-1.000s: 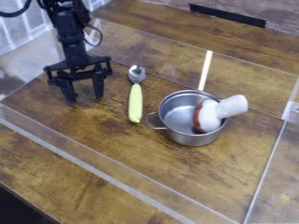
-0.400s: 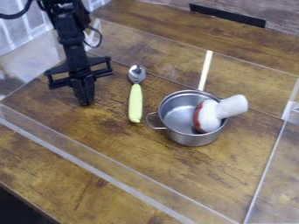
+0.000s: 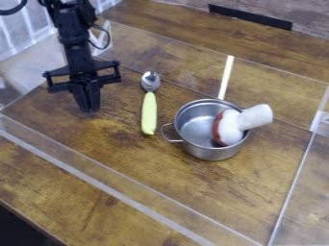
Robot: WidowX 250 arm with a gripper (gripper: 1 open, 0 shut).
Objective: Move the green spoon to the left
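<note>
My gripper is pointing down at empty wood (image 3: 90,114), well to the side of the green spoon, so I should raise my gripper and move it closer to the spoon (image 3: 149,104) before I grasp the spoon.
The green spoon (image 3: 149,110) lies on the wooden table, its yellow-green handle towards the camera and its round silver bowl at the far end. My gripper (image 3: 88,102) points straight down at the table to the left of the spoon, about a hand's width away from it. Its black fingers (image 3: 80,94) stand only slightly apart, and nothing is between them. The spoon is untouched.
A silver pot (image 3: 193,141) with a white mushroom-like object (image 3: 244,118) in it stands just right of the spoon's handle. A thin pale stick (image 3: 226,75) lies behind the pot. Clear plastic walls (image 3: 77,159) border the work area at the front and the right.
The fingers went from wide open to nearly shut on nothing. The hand has stayed in about the same place. The spoon has not moved.
</note>
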